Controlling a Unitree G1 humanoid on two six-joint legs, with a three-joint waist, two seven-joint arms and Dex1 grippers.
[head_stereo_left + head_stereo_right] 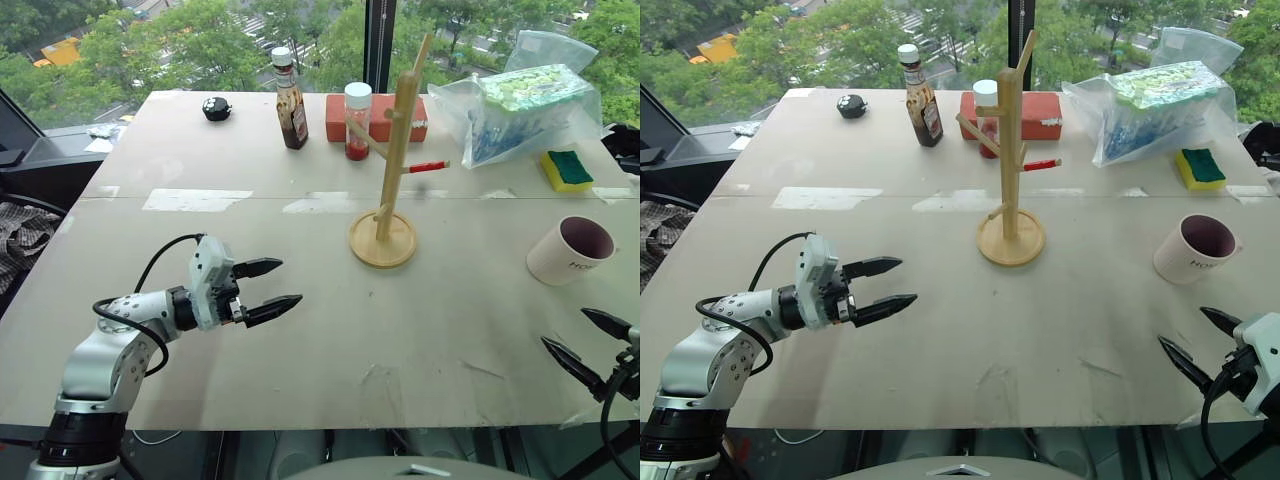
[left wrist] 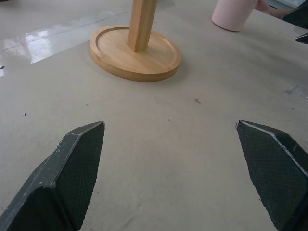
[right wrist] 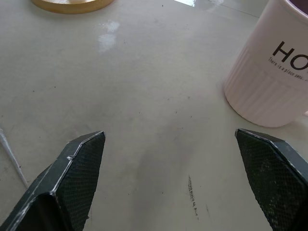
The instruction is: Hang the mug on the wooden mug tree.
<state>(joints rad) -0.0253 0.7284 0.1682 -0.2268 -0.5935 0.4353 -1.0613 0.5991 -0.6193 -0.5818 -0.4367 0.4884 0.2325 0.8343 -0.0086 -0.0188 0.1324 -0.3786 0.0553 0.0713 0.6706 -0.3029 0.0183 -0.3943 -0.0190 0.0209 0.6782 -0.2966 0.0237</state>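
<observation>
The robot should expect a hidden handle loop to lift the mug by, low beside the pale pink mug's lettering (image 1: pixel 570 251), because a small sliver (image 3: pixel 306 114) sticks out there.
The pale pink mug (image 1: pixel 568 250) with a dark maroon inside stands upright at the right of the table, dark lettering on its side (image 3: pixel 269 72). The wooden mug tree (image 1: pixel 390 160) rises on its round base (image 1: pixel 383 241) at the table's middle, angled pegs along the pole. My left gripper (image 1: pixel 270 288) hovers open over the table's left front, pointing toward the tree base (image 2: pixel 134 53). My right gripper (image 1: pixel 588 345) is open near the front right edge, just short of the mug, nothing between its fingers.
Behind the tree stand a brown sauce bottle (image 1: pixel 290 100), a red-filled jar (image 1: pixel 357 122) and a red box (image 1: pixel 420 115). A plastic bag (image 1: pixel 515 105) and a yellow-green sponge (image 1: pixel 567 170) lie at the back right. A small black object (image 1: pixel 216 108) sits far left.
</observation>
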